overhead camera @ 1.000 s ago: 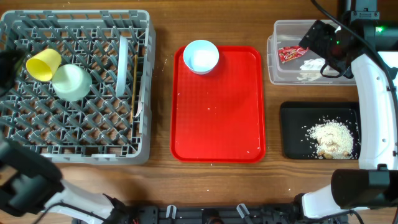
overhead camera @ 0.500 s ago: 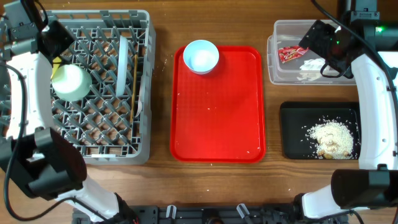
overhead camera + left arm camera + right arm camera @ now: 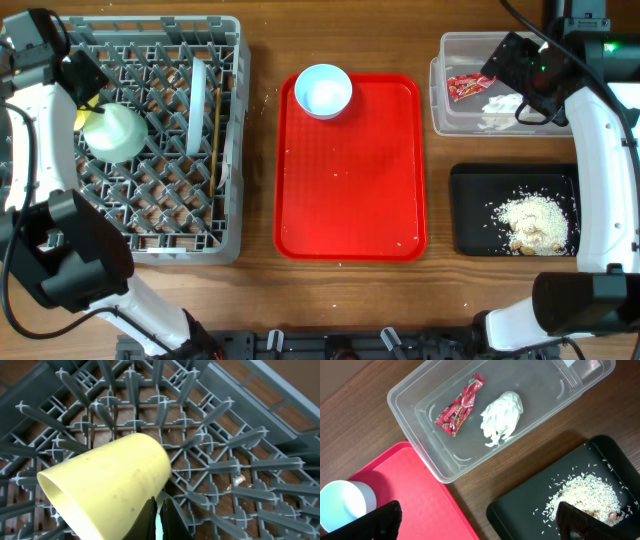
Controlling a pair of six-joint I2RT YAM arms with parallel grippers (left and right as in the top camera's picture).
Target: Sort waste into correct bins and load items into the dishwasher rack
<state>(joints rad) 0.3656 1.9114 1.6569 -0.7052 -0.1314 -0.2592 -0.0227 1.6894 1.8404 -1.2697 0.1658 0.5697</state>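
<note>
Next, I bring my left gripper around and push the cup from the rack's outer edge, because the yellow cup lies (image 3: 112,480) on its side near the pale bowl.
The grey dishwasher rack (image 3: 160,215) holds a pale bowl (image 3: 113,132), the blue plate (image 3: 197,92) on edge and the wooden stick (image 3: 216,130). The yellow cup (image 3: 107,487) lies on its side on the rack pegs. My left gripper (image 3: 160,517) is shut, its fingers against the cup's side. In the overhead view it (image 3: 78,88) covers most of the cup. The second bowl (image 3: 323,90) stands on the red tray. My right gripper (image 3: 480,520) is open and empty, high above the clear tub (image 3: 410,390), which holds the red wrapper (image 3: 460,405) and white scrap (image 3: 502,416). The beige food (image 3: 533,222) lies in the black tray (image 3: 470,215).
The red tray (image 3: 350,190) lies between the rack and the bins. In the right wrist view its corner (image 3: 420,500) is close to the tub and the black tray (image 3: 530,510). Bare wooden table separates the tub from the black tray.
My left arm has swung in over the rack's top-left corner and now covers most of the yellow cup. The right arm has not moved.
</note>
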